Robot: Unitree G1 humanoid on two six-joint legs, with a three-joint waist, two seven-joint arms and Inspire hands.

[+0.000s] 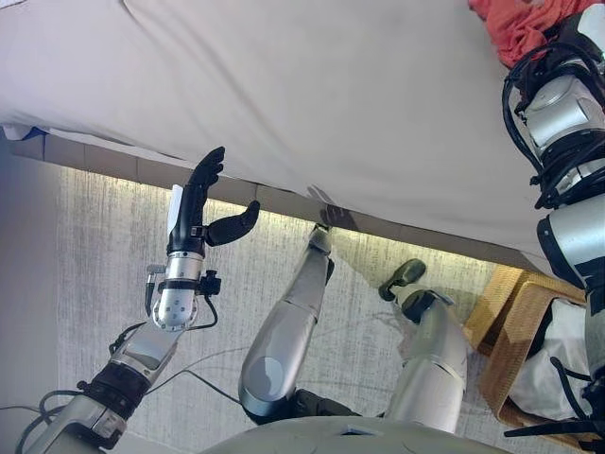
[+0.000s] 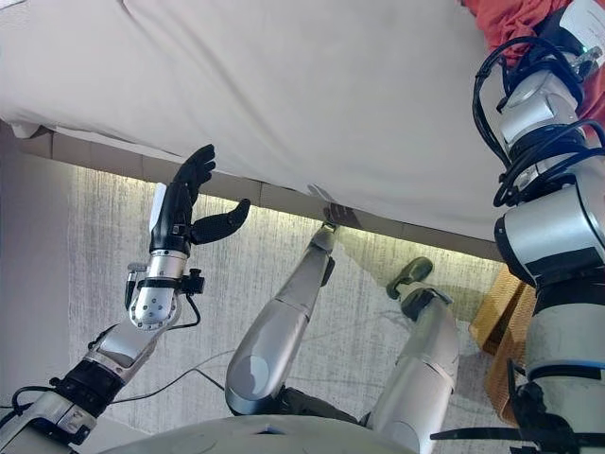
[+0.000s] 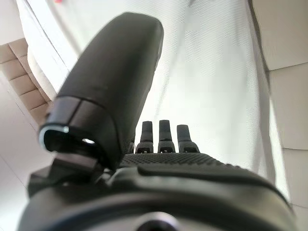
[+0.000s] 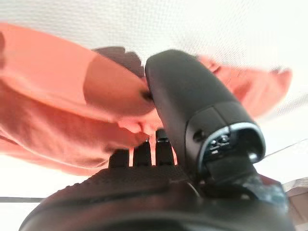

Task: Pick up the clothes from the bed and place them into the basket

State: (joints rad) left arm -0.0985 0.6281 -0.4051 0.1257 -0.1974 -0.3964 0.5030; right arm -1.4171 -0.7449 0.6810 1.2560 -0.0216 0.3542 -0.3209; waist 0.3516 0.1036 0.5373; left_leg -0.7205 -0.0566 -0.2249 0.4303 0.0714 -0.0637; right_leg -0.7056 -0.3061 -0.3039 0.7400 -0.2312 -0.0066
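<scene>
I expect the orange-red garment [image 1: 527,26] to fall open into a wide, limp drape when I lift it, because it lies bunched in loose folds [image 4: 72,120].
An orange-red garment [image 1: 515,28] lies bunched on the bed's pale sheet [image 1: 331,95] at the far right. My right arm reaches up to it from the right side. In the right wrist view, my right hand [image 4: 144,192] is down at the garment [image 4: 57,96], about half closed and still closing on the cloth. My left hand [image 1: 198,203] is held upright before the bed's near edge at the left, open and empty. A wicker basket [image 1: 506,331] stands on the floor at the lower right.
A white cloth [image 1: 558,364] lies inside the basket. The bed's padded side [image 1: 113,161] runs across the view, lit from below. Grey carpet [image 1: 95,246] covers the floor between the bed and me.
</scene>
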